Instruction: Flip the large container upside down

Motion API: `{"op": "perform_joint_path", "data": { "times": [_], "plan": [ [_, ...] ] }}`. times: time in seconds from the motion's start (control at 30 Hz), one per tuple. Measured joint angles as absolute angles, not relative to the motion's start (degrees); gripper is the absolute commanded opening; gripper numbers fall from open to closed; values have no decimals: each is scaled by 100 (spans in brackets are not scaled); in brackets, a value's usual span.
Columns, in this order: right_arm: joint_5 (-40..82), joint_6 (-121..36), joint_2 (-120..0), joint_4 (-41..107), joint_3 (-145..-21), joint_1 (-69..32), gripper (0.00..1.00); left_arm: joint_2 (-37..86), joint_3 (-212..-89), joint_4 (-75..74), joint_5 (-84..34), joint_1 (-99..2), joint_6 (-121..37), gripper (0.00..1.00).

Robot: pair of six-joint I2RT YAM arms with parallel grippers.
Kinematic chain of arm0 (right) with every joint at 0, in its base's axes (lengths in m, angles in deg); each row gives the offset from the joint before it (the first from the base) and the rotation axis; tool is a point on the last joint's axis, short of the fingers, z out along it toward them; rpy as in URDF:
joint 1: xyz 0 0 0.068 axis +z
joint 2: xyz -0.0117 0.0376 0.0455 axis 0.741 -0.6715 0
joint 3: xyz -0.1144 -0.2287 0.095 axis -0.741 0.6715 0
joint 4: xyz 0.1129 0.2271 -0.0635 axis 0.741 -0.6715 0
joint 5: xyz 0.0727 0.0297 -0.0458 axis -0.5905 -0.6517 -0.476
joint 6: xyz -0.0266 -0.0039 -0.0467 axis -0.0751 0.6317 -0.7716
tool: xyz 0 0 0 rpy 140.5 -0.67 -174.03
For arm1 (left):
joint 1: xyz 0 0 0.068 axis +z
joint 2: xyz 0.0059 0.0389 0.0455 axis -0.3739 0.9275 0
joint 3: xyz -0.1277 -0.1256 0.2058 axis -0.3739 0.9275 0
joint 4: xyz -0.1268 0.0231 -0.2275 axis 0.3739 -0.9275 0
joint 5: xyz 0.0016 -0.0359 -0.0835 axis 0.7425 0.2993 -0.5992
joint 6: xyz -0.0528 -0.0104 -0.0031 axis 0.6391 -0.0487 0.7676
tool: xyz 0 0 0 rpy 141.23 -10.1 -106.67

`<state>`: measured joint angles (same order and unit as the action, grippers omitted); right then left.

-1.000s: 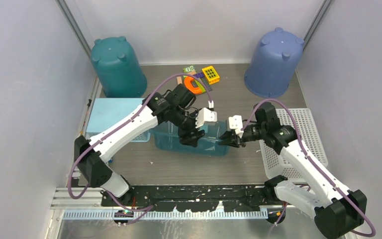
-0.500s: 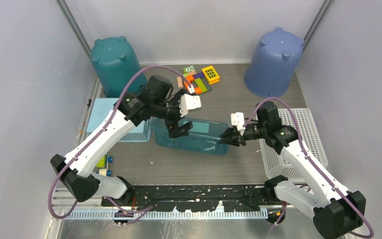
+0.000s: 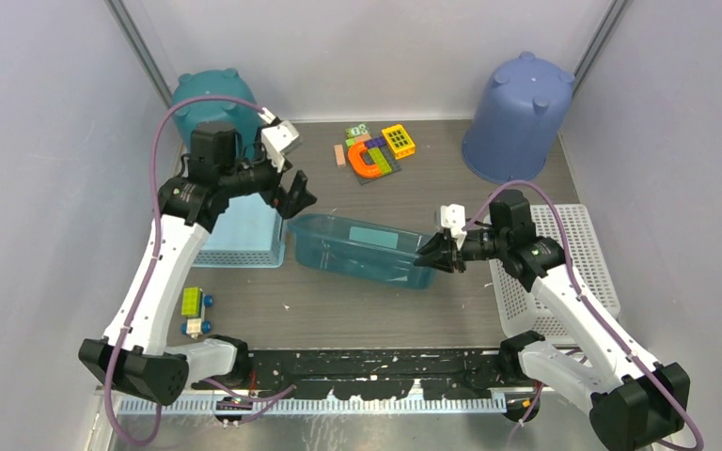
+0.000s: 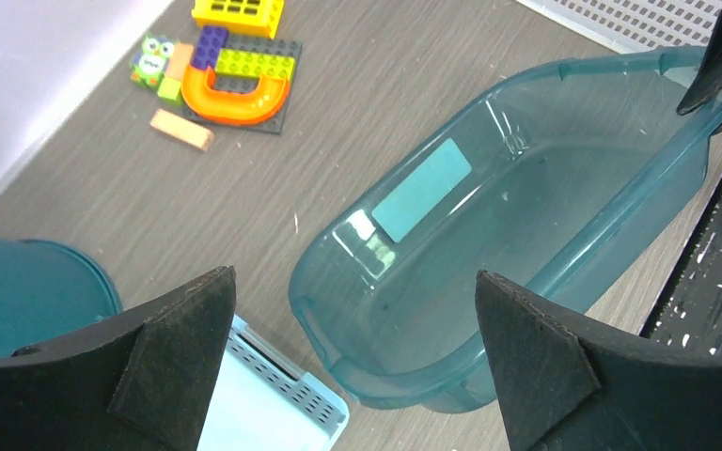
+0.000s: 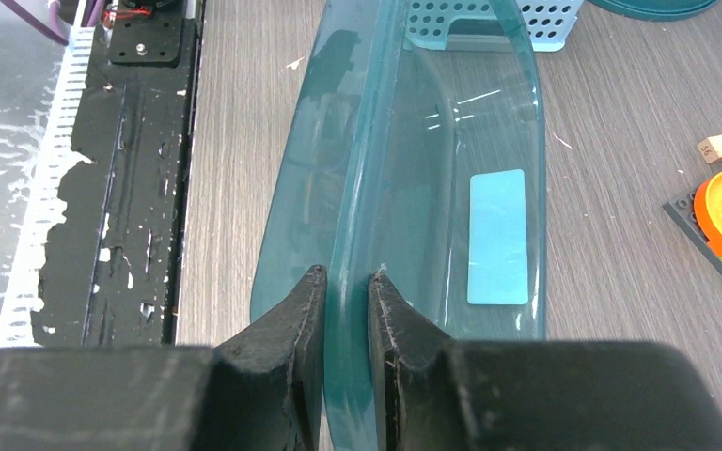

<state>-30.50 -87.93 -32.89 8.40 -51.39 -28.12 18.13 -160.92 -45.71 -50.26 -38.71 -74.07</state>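
My left gripper is over the large container's loose end [image 3: 305, 242]. It should move back past that end and grab the container's end rim [image 4: 334, 364] before the turn.
The large container [image 3: 362, 250] is a clear teal plastic tub, tilted with its opening facing up and back, in the middle of the table. It also shows in the left wrist view [image 4: 517, 244] and the right wrist view [image 5: 432, 188]. My right gripper [image 3: 430, 257] is shut on the tub's right rim; in the right wrist view [image 5: 346, 282] the rim sits between both fingers. My left gripper [image 3: 297, 198] is open and empty, raised above and to the left of the tub's left end, apart from it [image 4: 353, 310].
A light blue perforated basket [image 3: 235, 230] lies left of the tub. A teal bucket [image 3: 219, 122] and a blue bucket [image 3: 517, 113] stand upside down at the back. Toy bricks [image 3: 373, 150] lie at back centre, a white perforated tray [image 3: 564, 272] at right, a toy car [image 3: 193, 308] at front left.
My left gripper let go of the tub, opened and drew back up and to the left. My right gripper kept its hold on the right rim, and the tub tilted.
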Motion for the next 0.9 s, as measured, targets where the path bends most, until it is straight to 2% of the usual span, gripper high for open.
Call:
{"op": "perform_joint_path", "data": {
  "times": [0.33,0.53,0.9],
  "plan": [
    [-3009,-8280,-3289,1105,-5128,-2908,10,1811,-15248,-3913,-6130,-2776,-6950,100],
    [-3007,-8015,-3292,1225,-5128,-3000,9,1678,-14968,-3802,-6871,-2498,-6964,100],
    [-3182,-7687,-3296,1302,-5128,-3236,9,1267,-15014,-4947,-7129,-2470,-9132,100]
  ]
}}
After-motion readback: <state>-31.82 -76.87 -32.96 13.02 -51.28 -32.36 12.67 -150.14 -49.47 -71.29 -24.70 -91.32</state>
